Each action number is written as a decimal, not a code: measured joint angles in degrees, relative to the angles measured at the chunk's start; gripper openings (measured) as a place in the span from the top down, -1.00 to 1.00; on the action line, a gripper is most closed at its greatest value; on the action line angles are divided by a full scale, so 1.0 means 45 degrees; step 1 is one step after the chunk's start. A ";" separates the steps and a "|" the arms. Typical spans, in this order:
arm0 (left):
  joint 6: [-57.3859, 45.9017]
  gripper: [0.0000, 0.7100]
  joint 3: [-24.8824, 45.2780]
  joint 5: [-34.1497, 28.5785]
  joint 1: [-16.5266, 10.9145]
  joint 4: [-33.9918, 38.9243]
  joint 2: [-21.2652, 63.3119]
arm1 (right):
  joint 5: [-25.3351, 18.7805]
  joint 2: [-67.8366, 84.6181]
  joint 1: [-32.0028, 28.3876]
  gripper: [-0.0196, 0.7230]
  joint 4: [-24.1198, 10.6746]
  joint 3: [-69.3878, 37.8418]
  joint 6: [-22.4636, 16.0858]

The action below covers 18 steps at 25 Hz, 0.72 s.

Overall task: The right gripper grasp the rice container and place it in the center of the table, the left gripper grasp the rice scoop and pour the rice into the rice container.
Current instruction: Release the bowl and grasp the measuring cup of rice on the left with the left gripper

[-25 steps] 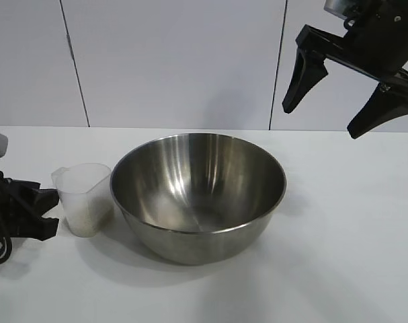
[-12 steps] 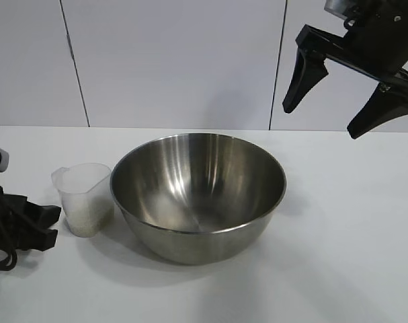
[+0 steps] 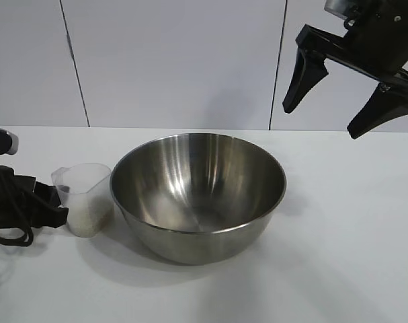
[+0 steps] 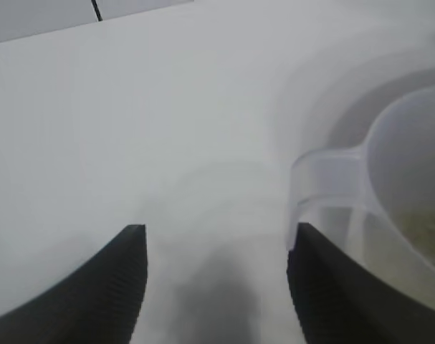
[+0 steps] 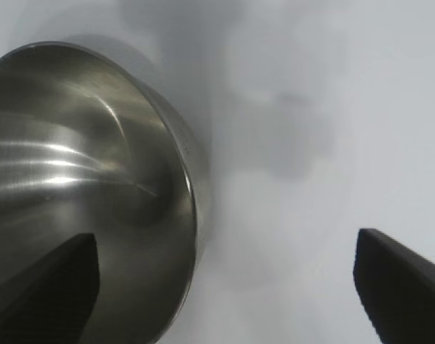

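Observation:
The rice (image 3: pixel 87 217) should flow out freely and spread low in the rice container when I pour, because loose grains fill only the rice scoop's lower part (image 3: pixel 89 221).
The rice container (image 3: pixel 197 195), a large steel bowl, stands in the middle of the table (image 3: pixel 351 229). It also shows in the right wrist view (image 5: pixel 81 172). The rice scoop (image 3: pixel 86 198), a frosted plastic cup with rice (image 3: pixel 89 219) in its bottom, stands touching the bowl's left side. My left gripper (image 3: pixel 52 205) is low on the table at the cup's left and open. In the left wrist view (image 4: pixel 216 236) bare table lies between its fingers, and one finger (image 4: pixel 310 279) is at the cup's lip tab (image 4: pixel 332 179). My right gripper (image 3: pixel 321 121) hangs open and empty high above the table's back right.
A white panelled wall (image 3: pixel 177 60) stands behind the table. White tabletop extends to the right of the bowl and in front of it. The left arm's cables (image 3: pixel 5 235) lie at the left edge.
My left gripper has moved right and a little up, closing in on the cup until its finger reaches the lip. The cup, the bowl and the right arm have not moved.

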<state>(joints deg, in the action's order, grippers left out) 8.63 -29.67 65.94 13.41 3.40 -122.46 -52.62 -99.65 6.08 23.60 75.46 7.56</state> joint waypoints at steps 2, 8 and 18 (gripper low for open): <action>-0.0026 -0.20 -0.0194 0.0000 0.0000 0.0059 -0.0015 | 0.0011 0.0000 0.0000 -0.83 0.0000 0.0000 0.0000; -0.0233 -0.19 -0.0619 0.0000 0.0000 0.0096 -0.0015 | 0.0011 0.0000 0.0000 -0.83 0.0000 0.0000 0.0000; -0.1139 0.76 -0.1105 0.0000 0.0000 0.0950 -0.0015 | 0.0011 0.0000 0.0000 -0.83 0.0000 0.0000 -0.0009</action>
<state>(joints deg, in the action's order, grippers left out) 3.51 -34.64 65.94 13.41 7.68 -122.53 -52.57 -99.65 6.08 23.60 75.46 7.52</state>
